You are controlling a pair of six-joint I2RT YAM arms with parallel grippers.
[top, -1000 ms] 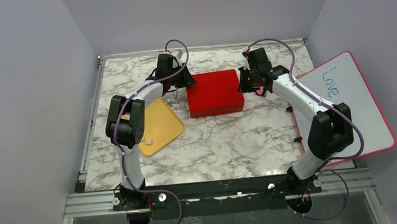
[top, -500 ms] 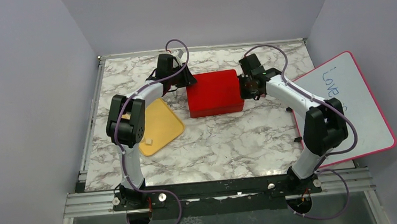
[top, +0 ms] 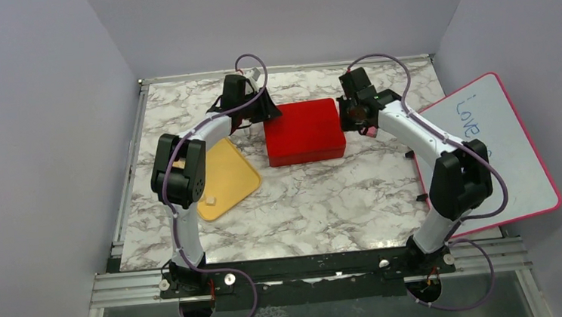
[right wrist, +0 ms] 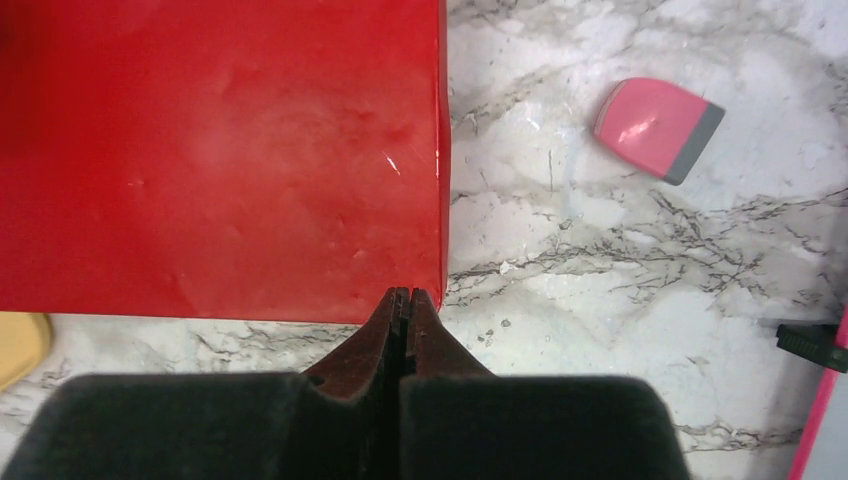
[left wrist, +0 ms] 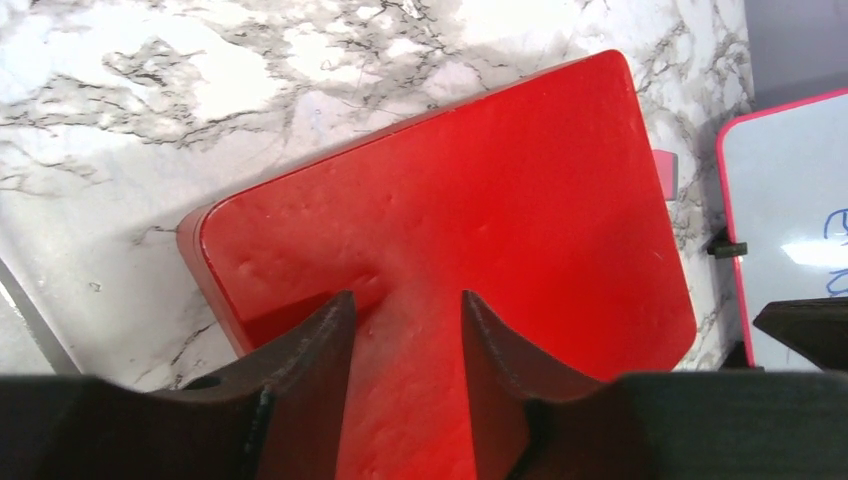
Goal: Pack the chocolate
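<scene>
I should close my left gripper at the lid's far edge, because my left gripper's open fingers touch only the flat top of the red box's lid.
A closed red box lies in the middle of the marble table. My left gripper hovers over the lid near its left end, open, with only the lid's surface showing between the fingers. My right gripper is shut and empty, its tips at the box's right corner. In the top view the left gripper and right gripper flank the box. A pale block lies on the yellow tray, and another peeks out beside the left arm.
A pink-framed whiteboard with blue writing lies at the right. A small pink block with a grey end rests on the marble just right of the box. Purple walls close in the table on three sides.
My right gripper swung in to the box's right edge, staying shut. My left gripper's fingers spread a little wider over the lid. The box stayed where it was.
</scene>
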